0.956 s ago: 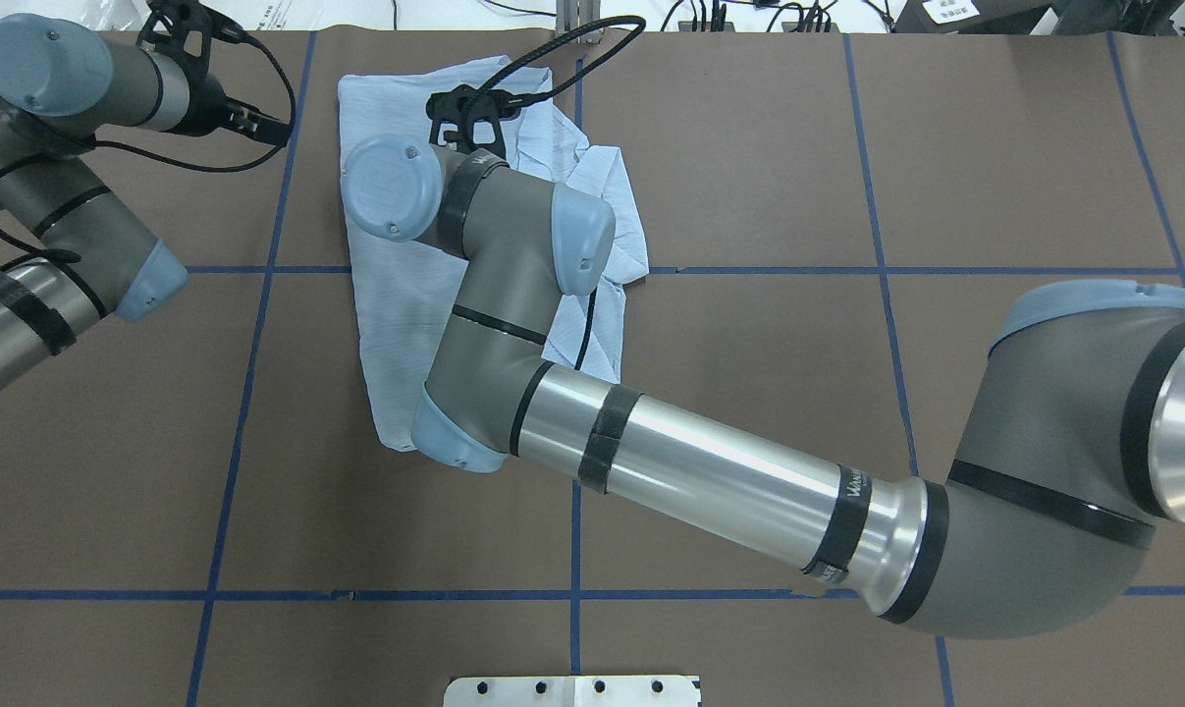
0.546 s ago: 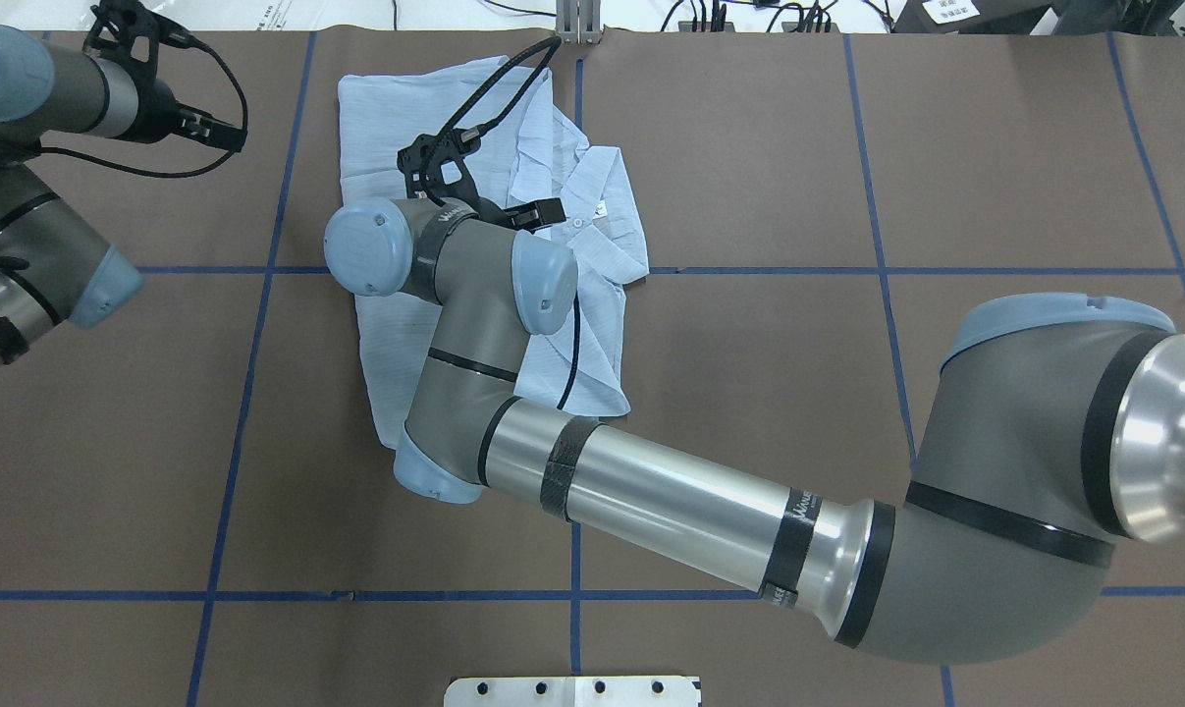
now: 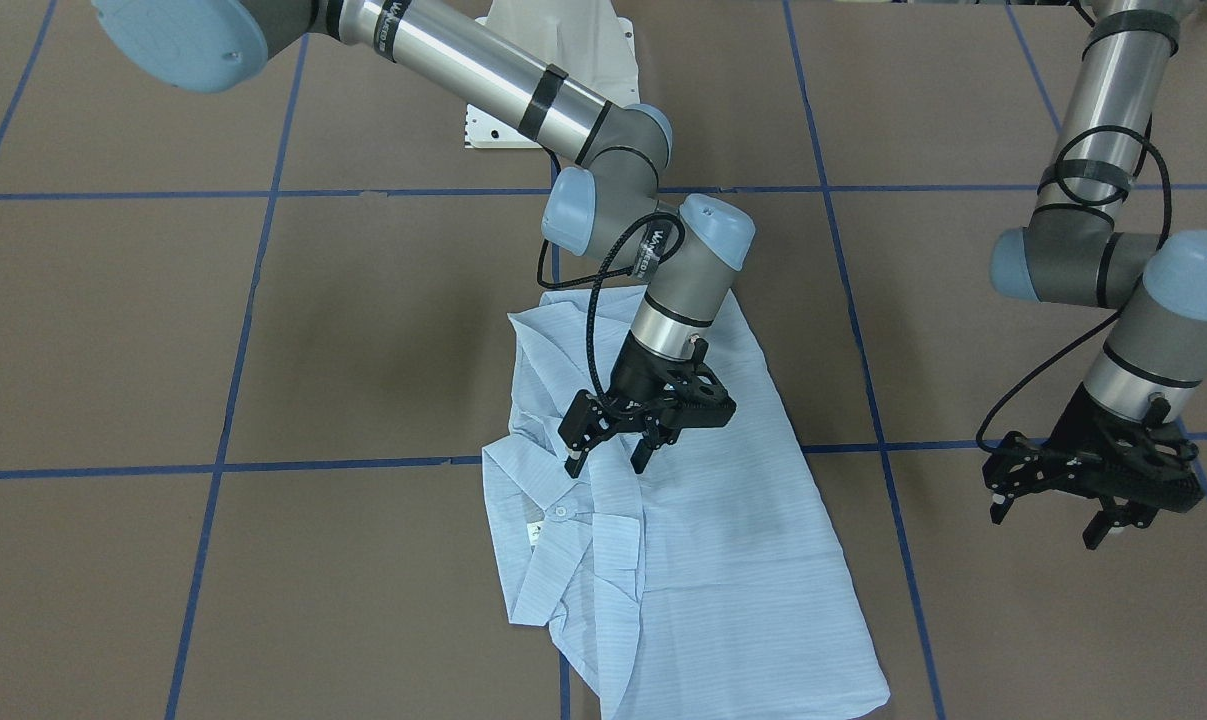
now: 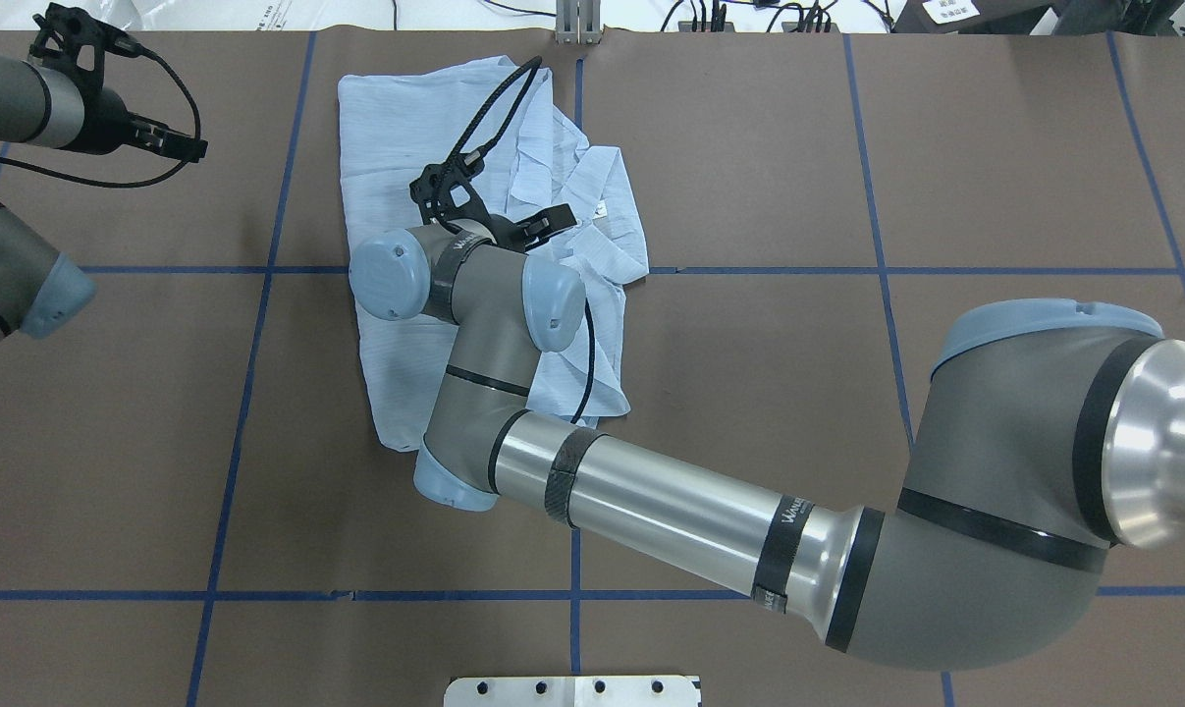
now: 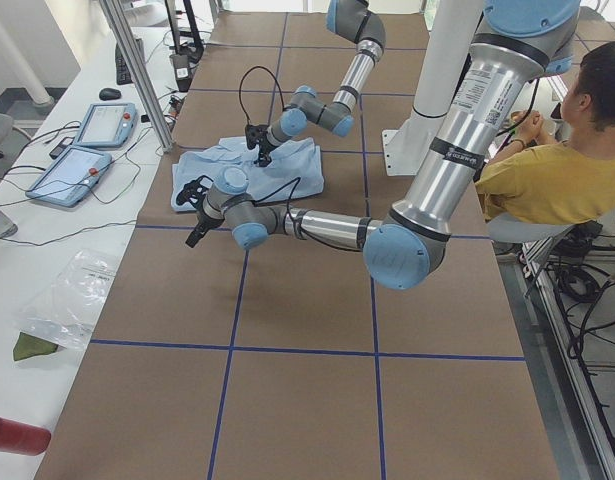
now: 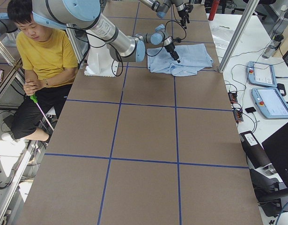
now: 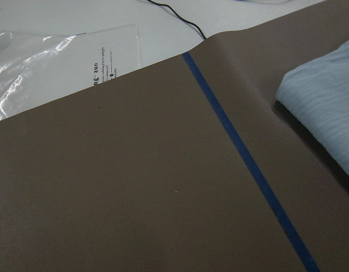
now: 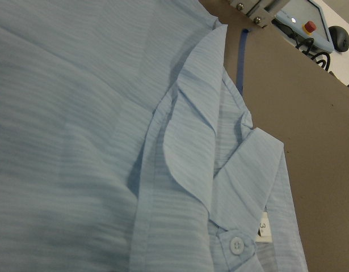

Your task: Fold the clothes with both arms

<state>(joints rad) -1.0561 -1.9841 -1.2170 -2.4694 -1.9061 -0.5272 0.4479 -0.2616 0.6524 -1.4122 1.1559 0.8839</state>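
I expect the shirt (image 3: 731,564) to bend over on itself in loose waves when I lift and carry it, because its raised fold (image 3: 617,552) has a soft, curling edge.
The clothes are one light blue striped shirt (image 4: 405,128), lying folded on the brown table (image 4: 847,393) toward its far side. Its collar (image 8: 191,136) and a white button (image 8: 236,245) fill the right wrist view. My right gripper (image 3: 608,458) hangs open just above the shirt (image 3: 723,560) near the collar, holding nothing. It shows over the cloth as well in the overhead view, right gripper (image 4: 543,218). My left gripper (image 3: 1048,525) is open and empty above bare table, off to the shirt's side. In the left wrist view only a corner of the shirt (image 7: 327,107) appears.
Blue tape lines (image 4: 572,594) grid the table. A white base plate (image 4: 572,690) sits at the near edge. A clear plastic bag with paper (image 7: 49,51) lies beyond the table's end. A seated person in yellow (image 5: 547,170) is beside the robot; teach pendants (image 5: 87,130) rest on a side bench.
My right gripper has come back from the shirt's far part toward the collar and tilted sideways. The left arm has drawn away to the left, off the shirt's side.
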